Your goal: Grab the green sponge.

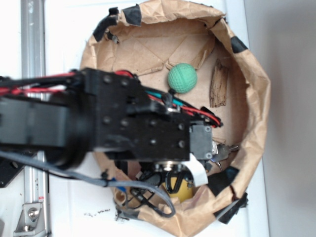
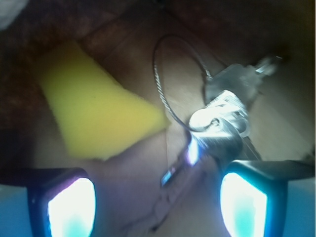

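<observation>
The yellow sponge wedge (image 2: 96,106) has a broad side and straight edges (image 2: 53,113). So when I lift it, it will squeeze narrow at my gripper but stay stretched out.
The green sponge (image 1: 182,78) is a round, dimpled green ball. It lies at the back of the brown paper basin (image 1: 256,98) in the exterior view and does not show in the wrist view. My gripper (image 2: 158,200) is open, with bare brown paper between its two glowing fingers (image 2: 71,207). It hangs over the front of the basin, well short of the green sponge. In the exterior view the black arm (image 1: 148,128) covers the gripper.
A yellow sponge wedge (image 2: 94,116) lies ahead-left of the gripper and also shows in the exterior view (image 1: 183,191). A bunch of keys on a wire ring (image 2: 227,108) lies ahead-right. A piece of wood (image 1: 218,84) lies right of the green sponge. A metal rail (image 1: 33,39) runs along the left.
</observation>
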Tool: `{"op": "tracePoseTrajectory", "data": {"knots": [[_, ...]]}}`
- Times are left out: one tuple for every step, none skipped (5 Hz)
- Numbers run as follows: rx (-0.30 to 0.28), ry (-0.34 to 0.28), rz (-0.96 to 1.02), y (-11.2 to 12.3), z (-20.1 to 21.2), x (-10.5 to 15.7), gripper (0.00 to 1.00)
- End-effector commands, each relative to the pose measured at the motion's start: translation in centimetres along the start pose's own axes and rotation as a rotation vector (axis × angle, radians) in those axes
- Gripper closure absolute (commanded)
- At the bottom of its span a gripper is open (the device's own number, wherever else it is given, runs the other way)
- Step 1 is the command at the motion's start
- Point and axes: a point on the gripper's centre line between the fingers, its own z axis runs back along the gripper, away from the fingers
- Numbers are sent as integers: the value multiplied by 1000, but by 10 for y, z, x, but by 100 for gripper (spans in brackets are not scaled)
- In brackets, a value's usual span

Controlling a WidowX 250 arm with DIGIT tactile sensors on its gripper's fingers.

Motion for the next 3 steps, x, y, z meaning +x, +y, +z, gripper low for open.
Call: {"op": "tracePoseTrajectory", "data": {"knots": [[-151,-79,-271,-18,-1,18,0],[-200,-93,-265,-16,12,16,0],[-179,-138,-236,-5,40,11,0]]}}
